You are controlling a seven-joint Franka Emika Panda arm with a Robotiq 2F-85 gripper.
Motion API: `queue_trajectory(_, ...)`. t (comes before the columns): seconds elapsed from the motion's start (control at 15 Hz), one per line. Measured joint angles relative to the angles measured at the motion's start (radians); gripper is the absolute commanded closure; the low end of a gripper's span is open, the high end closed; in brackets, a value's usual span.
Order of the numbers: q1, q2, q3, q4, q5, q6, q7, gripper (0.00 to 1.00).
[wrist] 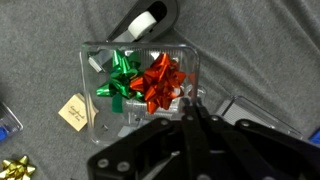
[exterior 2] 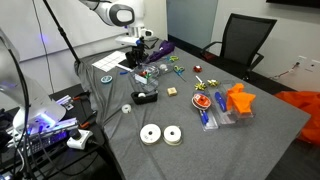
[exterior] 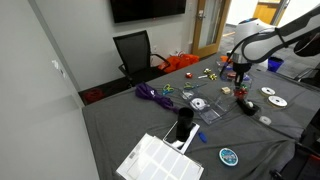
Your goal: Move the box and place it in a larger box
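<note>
The robot's gripper holds the clear box of bows (wrist: 143,84) at an angle to the empty clear box (wrist: 262,119), so it should first turn the box of bows square and then set it down beside the empty one.
The small tan box (wrist: 73,112) lies flat on the grey cloth, left of a clear plastic box (wrist: 135,75) that holds a green and a red bow. The tan box also shows in both exterior views (exterior 2: 172,92). My gripper (wrist: 192,104) holds the clear box's right edge with its fingers shut and the box's wall between them. It shows in both exterior views (exterior: 240,74) (exterior 2: 140,60), close to the tan box. A flat sheet of white labels (exterior: 160,160) lies at the table's near end, far from the gripper.
A black tape dispenser (wrist: 150,20) lies just beyond the clear box. A black cylinder (exterior: 185,128), a folded purple umbrella (exterior: 150,94), two white discs (exterior 2: 160,134), an orange object (exterior 2: 238,100) and small toys are scattered on the cloth. An office chair (exterior: 135,52) stands behind the table.
</note>
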Motion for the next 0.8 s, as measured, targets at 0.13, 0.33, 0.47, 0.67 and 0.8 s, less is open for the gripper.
queue_trajectory(0.13,0.0,0.001,0.004,-0.011,0.019,0.045,-0.008,0.99)
queue_trajectory(0.33,-0.001,0.012,0.005,-0.013,0.072,0.081,-0.049,0.99)
queue_trajectory(0.47,-0.004,0.022,0.009,-0.013,0.142,0.087,-0.11,0.99)
queue_trajectory(0.67,-0.014,0.045,0.021,-0.012,0.238,0.087,-0.169,0.99)
queue_trajectory(0.8,-0.02,0.054,0.024,-0.01,0.291,0.09,-0.171,0.99)
